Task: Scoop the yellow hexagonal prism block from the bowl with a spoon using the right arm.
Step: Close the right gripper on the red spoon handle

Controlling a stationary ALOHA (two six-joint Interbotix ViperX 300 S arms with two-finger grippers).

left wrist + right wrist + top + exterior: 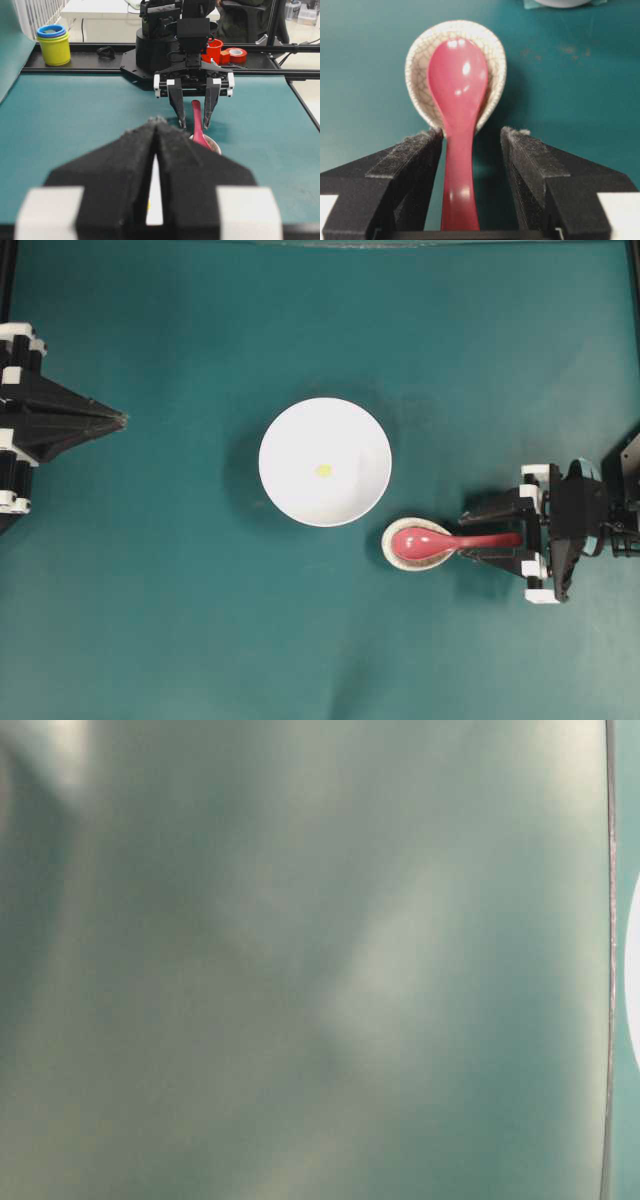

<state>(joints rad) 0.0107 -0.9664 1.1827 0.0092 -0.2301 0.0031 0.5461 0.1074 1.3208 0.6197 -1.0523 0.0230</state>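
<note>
The bowl's open white bottom (304,447) is all around the yellow block (323,471), so the block should slide toward the bowl's rim and then into the spoon's scoop when I push the spoon.
The white bowl (325,430) stands mid-table with the tiny yellow hexagonal prism block (323,470) inside it. To its lower right, the pink-red spoon (440,540) (457,75) lies with its scoop in a small crackled spoon rest (400,557) (415,65). Its handle points toward the right arm. My right gripper (468,537) (471,134) is open and straddles the handle low over the table; the left finger is near it and a gap shows on the right. My left gripper (122,420) (157,122) is shut and empty, far left of the bowl.
Beyond the table's far rail, the left wrist view shows a yellow cup stack with blue rings (53,45), a red cup (214,50) and a red tape roll (237,54). The table-level view is a blurred teal surface.
</note>
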